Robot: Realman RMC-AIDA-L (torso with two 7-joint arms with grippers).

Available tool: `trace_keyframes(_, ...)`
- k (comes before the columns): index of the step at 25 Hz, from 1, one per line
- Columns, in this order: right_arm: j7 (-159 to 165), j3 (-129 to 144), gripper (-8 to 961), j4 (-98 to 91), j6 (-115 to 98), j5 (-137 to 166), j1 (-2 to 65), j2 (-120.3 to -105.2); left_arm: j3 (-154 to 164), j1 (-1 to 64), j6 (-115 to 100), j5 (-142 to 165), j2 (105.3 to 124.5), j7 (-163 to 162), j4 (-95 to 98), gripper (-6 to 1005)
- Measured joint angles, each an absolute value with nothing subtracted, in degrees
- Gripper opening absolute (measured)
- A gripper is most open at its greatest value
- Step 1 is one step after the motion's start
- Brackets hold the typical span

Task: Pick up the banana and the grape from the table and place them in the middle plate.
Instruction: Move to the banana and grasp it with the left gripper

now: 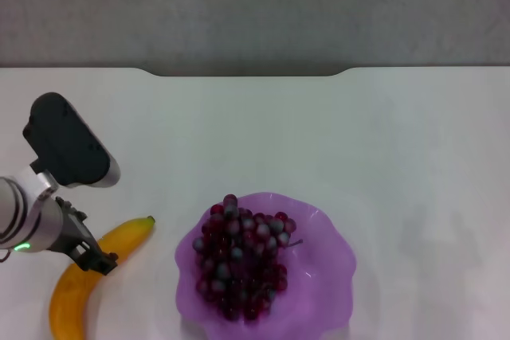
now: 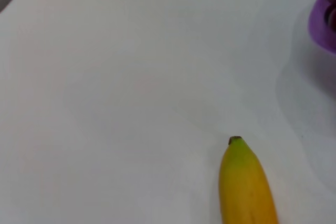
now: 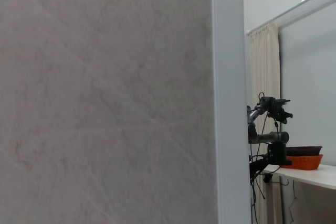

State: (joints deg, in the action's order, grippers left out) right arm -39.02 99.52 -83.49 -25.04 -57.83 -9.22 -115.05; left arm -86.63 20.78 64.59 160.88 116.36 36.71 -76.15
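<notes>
The banana's thick middle [image 1: 79, 282] has my left gripper's fingers set across it, so the gripper should now go down until they straddle the banana [image 1: 110, 245], and then close there.
The banana [image 1: 70, 302] lies on the white table [image 1: 335, 133] at the near left, its dark tip pointing toward the plate. My left gripper [image 1: 96, 260] is low over the banana's middle; I cannot see whether it touches the fruit. In the left wrist view the banana's tip end [image 2: 245, 184] shows close by, with no fingers in the picture. The grape [image 1: 243, 256] bunch rests inside the purple scalloped middle plate [image 1: 323, 296] at the near centre. A piece of the plate's rim [image 2: 321, 24] also appears in the left wrist view. My right gripper is out of view.
The table's notched far edge [image 1: 247, 74] runs along a grey wall. The right wrist view looks at a grey wall panel [image 3: 105, 98] and, far off, another robot stand [image 3: 268, 129] beside a table with an orange basket [image 3: 304, 160].
</notes>
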Motion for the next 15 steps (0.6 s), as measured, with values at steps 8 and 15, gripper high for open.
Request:
trace_keyframes(8,-39.0,99.6,528,-83.5,-25.0,-57.8,-9.1,-115.05,-86.9,23.5,65.0,161.1,116.36,33.6,-71.6,880)
trace_keyframes(15,-39.0,99.7,529,-83.6,-25.0,-57.8,-8.7,-115.05,-87.3,25.4,64.1,161.4,116.22,30.8,-67.9,879)
